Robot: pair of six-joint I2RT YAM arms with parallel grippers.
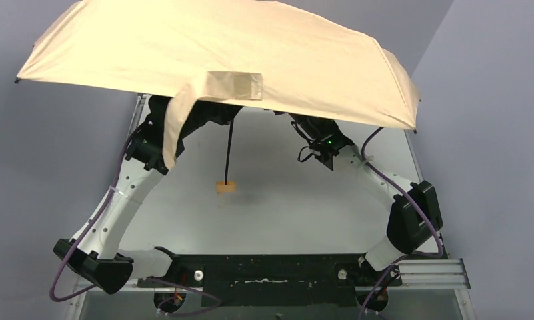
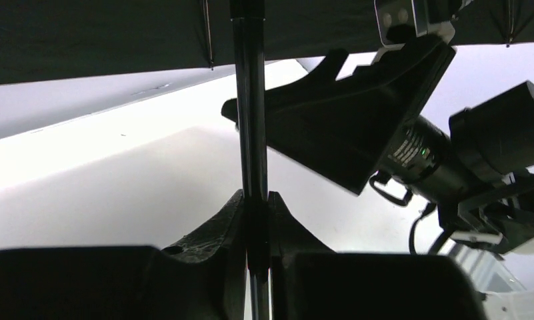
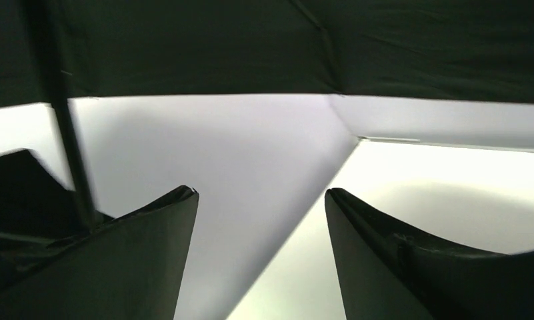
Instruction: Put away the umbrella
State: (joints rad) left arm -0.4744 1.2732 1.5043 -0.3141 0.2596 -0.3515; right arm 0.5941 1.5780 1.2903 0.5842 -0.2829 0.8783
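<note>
The umbrella's shaft (image 3: 65, 127) is outside the open fingers of my right gripper. My left gripper should first tip the umbrella's canopy outward, and then my right gripper should take the runner (image 2: 247, 9) around the shaft.
The umbrella (image 1: 217, 47) is open, its beige canopy spread above both arms, with a tan strap (image 1: 177, 127) hanging off its near edge. Its thin black shaft (image 1: 229, 153) runs down to the small tan handle (image 1: 225, 187), which rests on the table. My left gripper (image 2: 257, 207) is shut on the shaft (image 2: 251, 133) high up under the canopy. My right gripper (image 3: 261, 193) is open and empty to the right of the shaft (image 3: 64, 133), under the dark underside of the canopy (image 3: 251, 47). It also shows in the left wrist view (image 2: 357, 127).
The white table (image 1: 297, 200) is bounded by grey walls on the left and right. The canopy overhangs the table's far half and both wrists. The black base rail (image 1: 271, 270) lies at the near edge.
</note>
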